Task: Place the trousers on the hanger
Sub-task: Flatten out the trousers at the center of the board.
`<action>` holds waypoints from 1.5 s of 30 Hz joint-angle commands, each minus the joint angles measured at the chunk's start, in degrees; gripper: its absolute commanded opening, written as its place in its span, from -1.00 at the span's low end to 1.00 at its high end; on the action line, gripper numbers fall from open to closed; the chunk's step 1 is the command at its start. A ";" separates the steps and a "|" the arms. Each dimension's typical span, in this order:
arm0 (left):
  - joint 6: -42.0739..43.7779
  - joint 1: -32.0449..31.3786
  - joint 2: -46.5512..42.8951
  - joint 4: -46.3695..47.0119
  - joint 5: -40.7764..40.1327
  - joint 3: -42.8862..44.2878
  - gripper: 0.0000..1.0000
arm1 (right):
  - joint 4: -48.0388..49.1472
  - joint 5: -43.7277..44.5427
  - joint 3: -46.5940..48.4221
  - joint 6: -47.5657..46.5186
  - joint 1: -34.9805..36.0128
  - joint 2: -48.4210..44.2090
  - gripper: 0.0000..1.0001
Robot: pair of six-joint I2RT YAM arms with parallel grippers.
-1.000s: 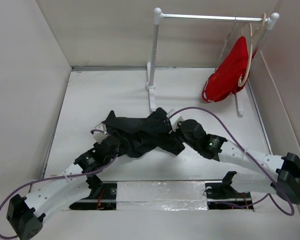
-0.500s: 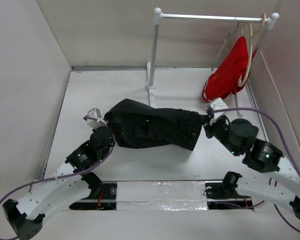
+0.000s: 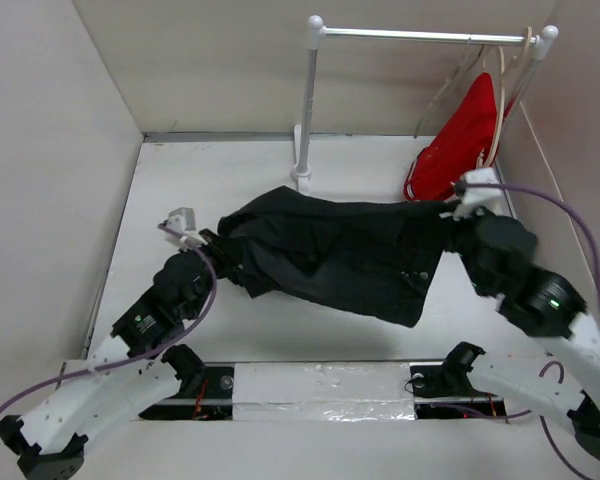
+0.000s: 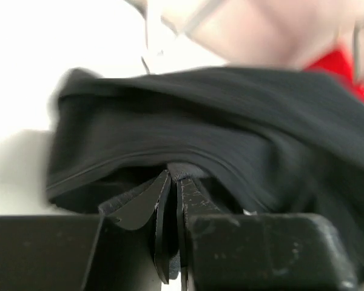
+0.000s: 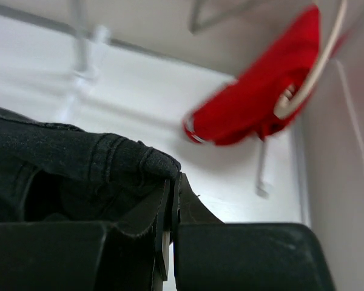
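The left end (image 3: 245, 245) of the trousers is bunched up next to the robot's left gripper, so next the right gripper puts its end of the trousers down and pulls their near fold open before it hangs them.
The black trousers (image 3: 350, 250) hang stretched between my two grippers above the white table. My left gripper (image 3: 212, 243) is shut on their left end, and in the left wrist view the dark cloth (image 4: 230, 121) is pinched between the closed fingers of the gripper (image 4: 174, 176). My right gripper (image 3: 450, 212) is shut on the right end, where a seamed edge (image 5: 60, 157) sits in its jaws (image 5: 174, 177). The thin pale grey hanger (image 3: 442, 90) hangs from the rail at the back right, apart from the trousers, and shows blurred in the right wrist view (image 5: 218, 12).
A white rail (image 3: 420, 35) on a post (image 3: 305, 100) stands at the back. A beige hanger (image 3: 498, 110) with a red garment (image 3: 460, 140) hangs at its right end, close to my right gripper. Walls enclose the left, back and right.
The bunched trousers have been pulled out wide. My right arm swung right and back toward the red garment; my left gripper closed on the cloth and moved up.
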 commanded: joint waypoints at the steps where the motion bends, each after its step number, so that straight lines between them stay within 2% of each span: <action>1: 4.98 -0.02 7.00 10.31 16.73 -0.94 -0.88 | 6.08 2.34 -5.07 -1.31 -12.45 9.69 -1.00; 2: 4.81 -0.02 9.11 13.03 21.32 -1.99 -0.81 | 8.02 -0.99 -6.48 -1.66 -17.01 11.28 -1.00; 3: 2.72 -0.02 12.87 20.27 25.63 -5.22 -0.65 | 10.48 -7.99 -8.33 -2.62 -21.41 13.64 -1.00; 4: 0.61 -0.02 14.82 24.18 34.03 -7.17 -0.57 | 15.46 -11.19 -10.17 -2.63 -29.29 14.54 -1.00; 5: -1.42 -0.02 17.10 28.22 37.59 -9.27 -0.49 | 18.64 -13.31 -13.58 -2.89 -32.76 15.50 -1.00; 6: -3.09 -3.42 21.65 36.09 39.45 -12.86 -0.23 | 20.85 -16.90 -14.57 -3.50 -35.75 17.60 -1.00; 8: -4.69 -9.66 26.33 39.94 35.02 -13.86 0.00 | 22.72 -18.42 -14.76 -2.72 -42.07 19.90 -1.00; 9: -4.17 -16.04 31.31 39.25 32.03 -11.69 0.29 | 22.98 -19.47 -14.06 -2.81 -43.33 20.78 -0.73; 10: -3.47 -18.46 33.80 37.85 27.22 -9.93 0.44 | 22.98 -20.01 -13.62 -2.63 -44.04 22.00 -0.50; 11: -2.07 -20.22 36.26 36.27 25.78 -7.91 0.56 | 22.98 -20.71 -13.10 -2.63 -44.04 22.19 -0.19; 12: -1.53 -21.63 39.77 33.47 24.37 -4.67 0.73 | 23.33 -22.80 -12.74 -2.72 -44.04 22.11 0.38; 13: -1.18 -23.30 40.50 32.23 20.88 -3.68 0.78 | 24.47 -24.04 -13.00 -2.81 -42.74 21.32 0.53; 15: -0.30 -23.31 38.76 30.55 18.13 -3.06 0.80 | 25.18 -25.72 -13.70 -3.16 -37.93 19.91 0.66; 17: 0.06 -22.09 35.77 28.97 12.78 -3.32 0.79 | 26.93 -27.30 -16.77 -3.77 -34.04 17.46 0.64; 19: 0.41 -21.21 29.80 26.16 5.77 -4.54 0.75 | 27.20 -28.36 -20.19 -4.21 -27.72 16.05 0.28; 20: 0.06 -19.90 27.52 25.19 3.11 -5.33 0.73 | 27.29 -28.62 -21.34 -4.30 -25.43 14.91 -0.01; 21: -1.86 -18.84 23.32 22.92 0.74 -7.17 0.65 | 27.46 -29.23 -22.48 -4.30 -23.15 14.38 -0.62; 22: -3.44 -17.27 21.36 21.42 -2.42 -7.88 0.60 | 28.95 -29.76 -23.80 -3.95 -18.43 13.94 -0.86; 23: -4.85 -13.42 19.34 20.27 -3.15 -9.02 0.56 | 30.18 -30.46 -26.25 -3.43 -15.94 13.67 -1.00; 26: -9.86 -4.71 13.80 17.89 -0.09 -13.94 0.47 | 33.87 -34.42 -28.20 -2.98 -6.01 15.59 -1.00; 27: -10.74 2.02 13.52 17.97 1.57 -16.39 0.45 | 34.58 -33.73 -28.21 -2.72 -3.46 17.52 -1.00; 29: -11.81 9.61 13.08 19.20 8.51 -18.86 0.44 | 37.56 -34.07 -27.95 -3.07 2.76 19.98 -0.94; 30: -11.46 16.87 12.56 21.55 11.23 -21.31 0.45 | 38.53 -34.86 -27.42 -3.42 4.28 21.39 -0.57; 32: -11.89 22.89 12.29 24.29 16.96 -24.05 0.46 | 38.80 -35.48 -26.28 -3.33 7.35 25.87 -0.09; 33: -11.90 25.53 12.55 26.74 18.45 -26.06 0.48 | 40.54 -36.79 -25.14 -3.51 8.16 27.28 0.22; 34: -11.72 29.90 12.90 28.16 21.25 -26.78 0.50 | 41.34 -37.06 -24.61 -3.60 9.12 29.47 0.31; 36: -10.84 33.01 15.78 32.19 23.81 -28.27 0.57 | 42.58 -37.33 -23.99 -3.86 11.05 31.32 0.47; 38: -9.44 35.73 18.78 35.45 28.03 -28.45 0.61 | 43.64 -37.06 -23.46 -4.30 11.06 34.04 0.48; 41: -7.94 36.36 26.42 42.30 34.27 -27.93 0.59 | 44.25 -36.45 -23.02 -3.95 11.06 36.86 0.48; 45: -9.52 35.58 31.71 50.04 38.24 -28.72 0.28 | 44.60 -32.16 -22.84 -3.25 11.59 40.29 0.44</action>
